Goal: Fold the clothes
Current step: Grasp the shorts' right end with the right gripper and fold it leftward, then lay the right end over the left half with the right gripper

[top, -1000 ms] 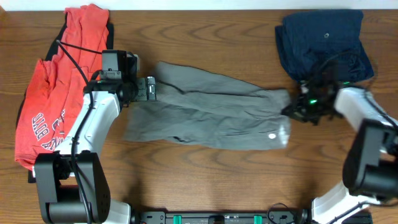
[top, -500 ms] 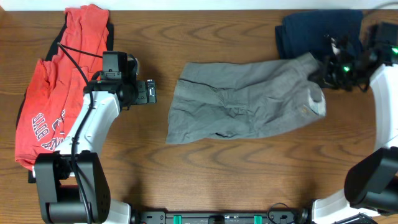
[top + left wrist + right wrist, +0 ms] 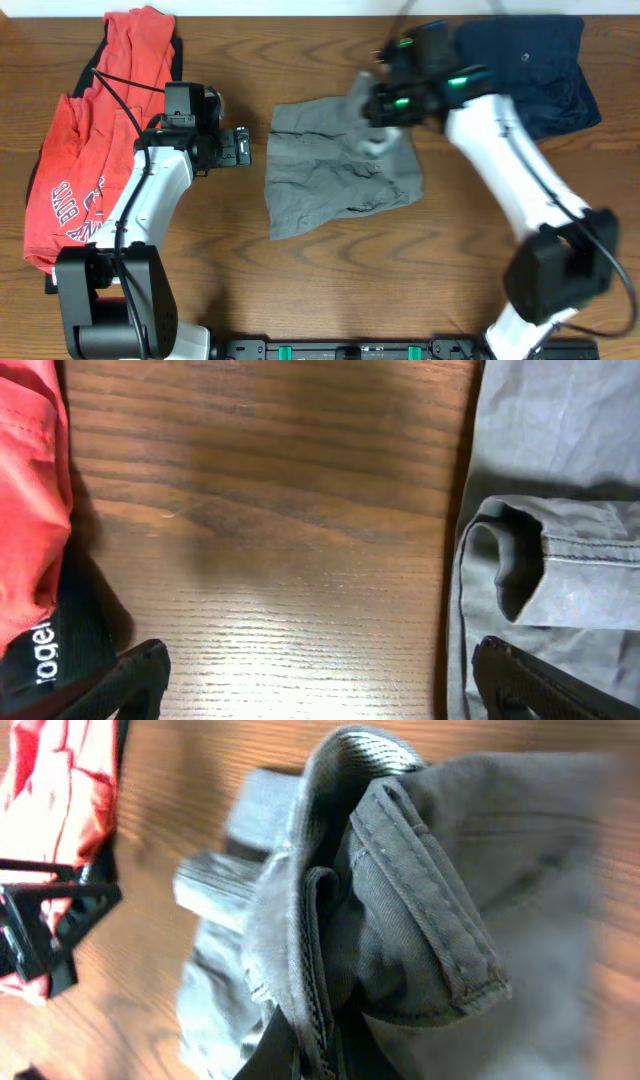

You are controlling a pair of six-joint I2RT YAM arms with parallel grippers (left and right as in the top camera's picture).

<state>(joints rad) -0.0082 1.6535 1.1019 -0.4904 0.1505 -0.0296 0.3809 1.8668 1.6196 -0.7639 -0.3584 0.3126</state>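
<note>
The grey trousers lie bunched [image 3: 376, 143] under their raised waistband, so the robot's right gripper should pull the waistband toward the navy garment [image 3: 548, 82] to stretch the trousers out before the fold.
Grey trousers [image 3: 335, 175] lie in the table's middle, partly folded over themselves. My right gripper [image 3: 368, 100] is shut on their waistband end [image 3: 400, 910] and holds it lifted above the cloth's upper part. My left gripper [image 3: 243, 146] is open and empty, just left of the trousers' left edge, low over bare wood. In the left wrist view the grey trousers [image 3: 560, 560] fill the right side, with one finger over their edge. The left gripper [image 3: 320, 680] spans bare wood.
A red shirt [image 3: 85, 150] with white lettering lies at the far left, over a dark garment. It shows in the left wrist view [image 3: 25, 490]. A folded navy garment [image 3: 535, 70] sits at the back right. The table's front is bare wood.
My right gripper has carried the trousers' right end up off the table and leftward across the cloth, doubling them over. The left arm has not moved.
</note>
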